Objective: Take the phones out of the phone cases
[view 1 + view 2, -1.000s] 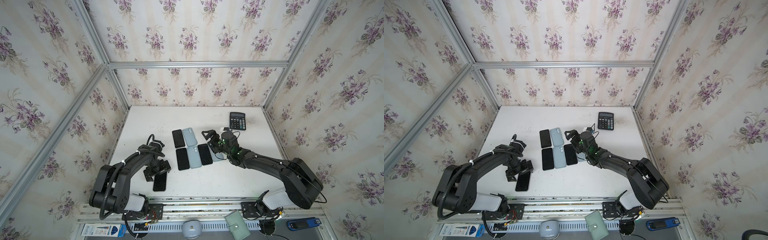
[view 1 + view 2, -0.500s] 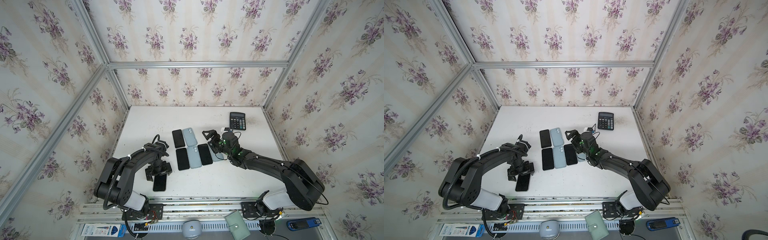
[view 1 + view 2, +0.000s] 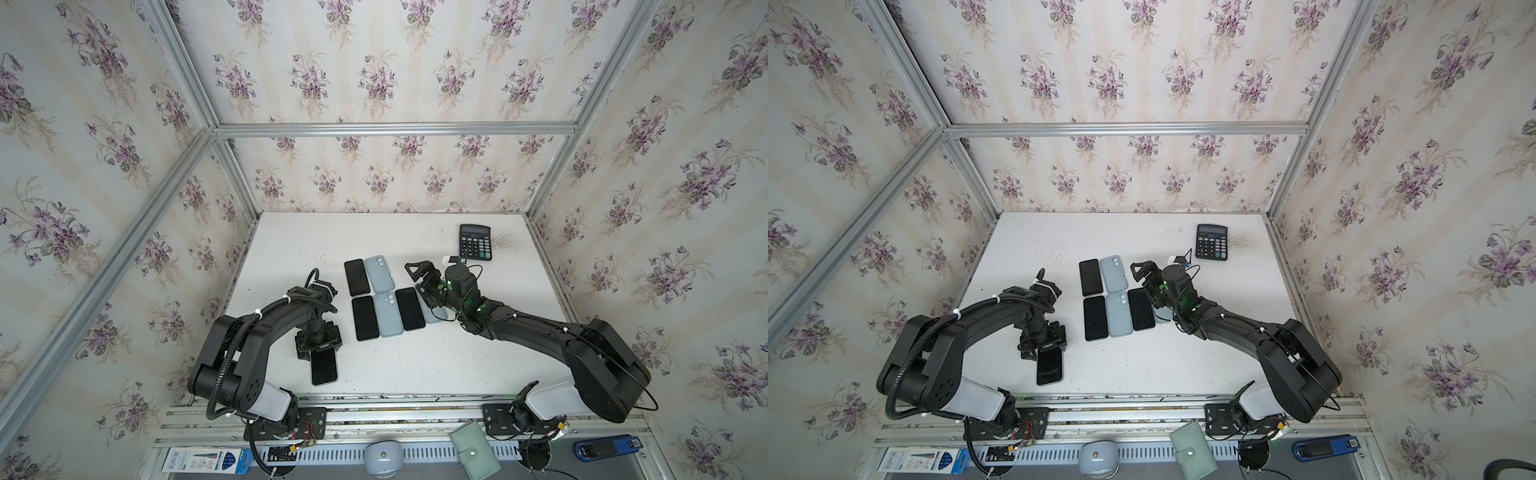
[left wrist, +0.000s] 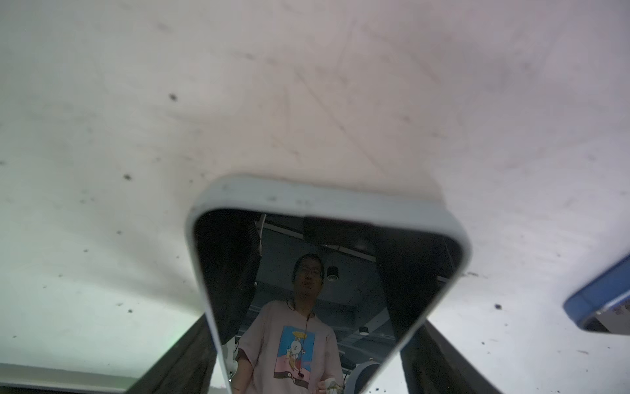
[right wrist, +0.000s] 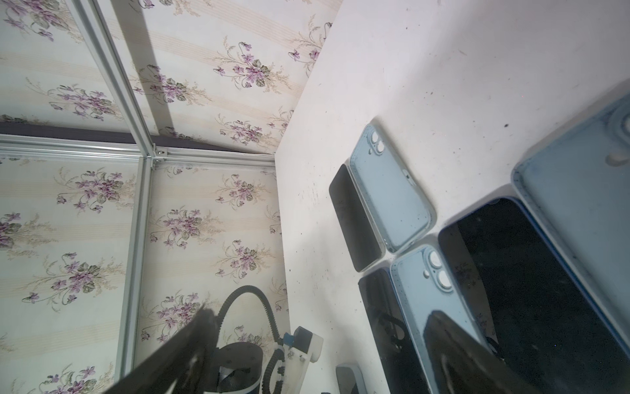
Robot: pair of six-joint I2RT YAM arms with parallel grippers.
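The robot's left gripper reaches across both long sides of the phone case (image 4: pixel 200 269), so it should pass the case to the right gripper, then have the left gripper take one edge.
The phone (image 3: pixel 325 368) lies face up near the table's front edge, black screen (image 4: pixel 327 273) inside a pale blue-grey phone case (image 4: pixel 324 198). My left gripper (image 3: pixel 319 347) stands over its far end, pointing down. In the left wrist view the gripper (image 4: pixel 315 320) has a finger against each long side of the case. My right gripper (image 3: pixel 424 279) hovers open over the right end of the row of phones and cases, and nothing is between its fingers (image 5: pixel 191 341).
Black phones (image 3: pixel 356 277) (image 3: pixel 365 318) (image 3: pixel 410 308) and empty blue-grey cases (image 3: pixel 379 274) (image 3: pixel 388 314) lie mid-table; another case (image 3: pixel 434 311) sits under the right gripper. A calculator (image 3: pixel 475 242) is at the back right. A blue-edged phone's corner (image 4: pixel 600 300) lies close by.
The left gripper has come down over the far end of the cased phone and its fingers have closed in on the case's sides. The right arm has stayed put.
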